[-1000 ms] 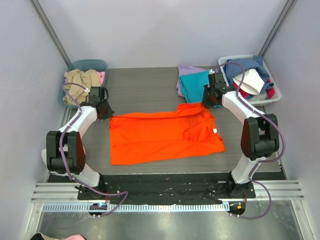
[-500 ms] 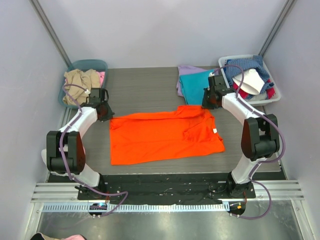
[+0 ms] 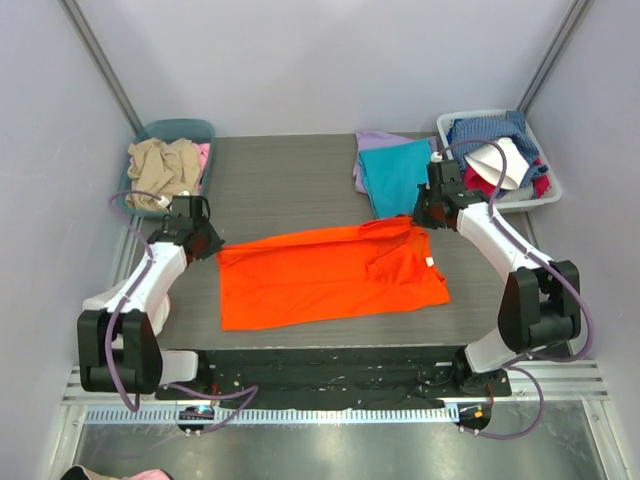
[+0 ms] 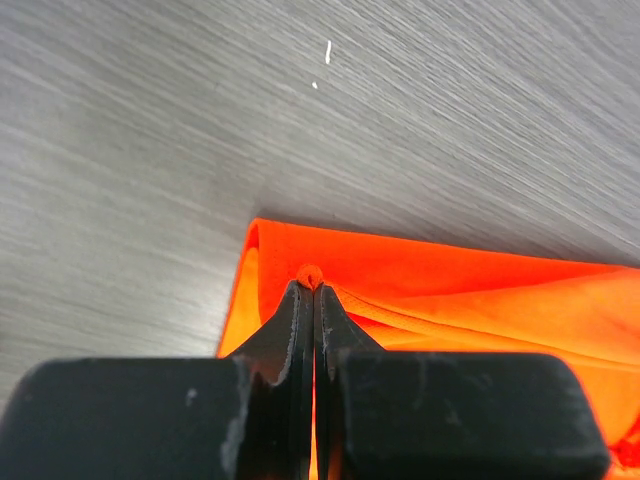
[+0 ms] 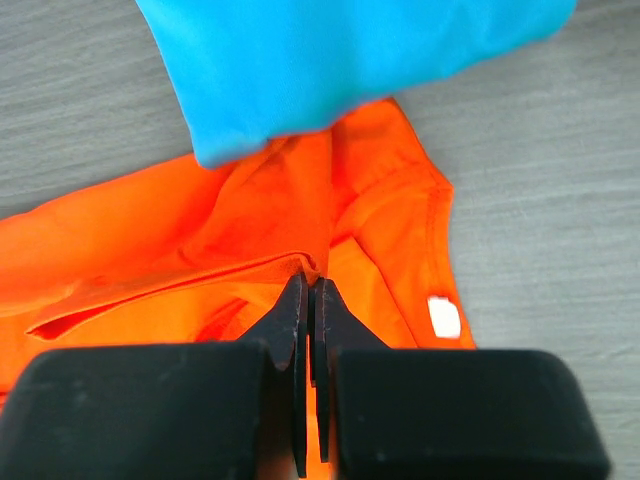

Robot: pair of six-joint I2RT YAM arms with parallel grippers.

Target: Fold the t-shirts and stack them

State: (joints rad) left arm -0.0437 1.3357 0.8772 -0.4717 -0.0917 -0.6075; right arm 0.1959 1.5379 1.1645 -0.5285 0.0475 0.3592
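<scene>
The orange t-shirt's held edge (image 3: 315, 238) is straight between both grippers. My right gripper should keep pulling it toward the t-shirt's near edge (image 3: 335, 316) until the fold is flat.
The bright orange t-shirt (image 3: 325, 275) lies spread across the middle of the table. My left gripper (image 3: 210, 248) is shut on its far left edge, pinching a fold of orange cloth (image 4: 400, 290) between the fingertips. My right gripper (image 3: 422, 220) is shut on its far right edge, near the collar (image 5: 300, 265). The teal t-shirt (image 3: 395, 175) lies folded on top of the lavender t-shirt (image 3: 372, 142) at the back right, and the teal one (image 5: 330, 60) overlaps the orange cloth's far edge in the right wrist view.
A teal bin (image 3: 205, 130) with beige and pink cloth stands at the back left. A white basket (image 3: 545, 195) with mixed clothes stands at the back right. Grey walls close in both sides.
Both grippers have moved toward me, pulling the far edge of the orange t-shirt nearer. The shirt's back edge now lies lower on the table, and both arms are drawn back.
</scene>
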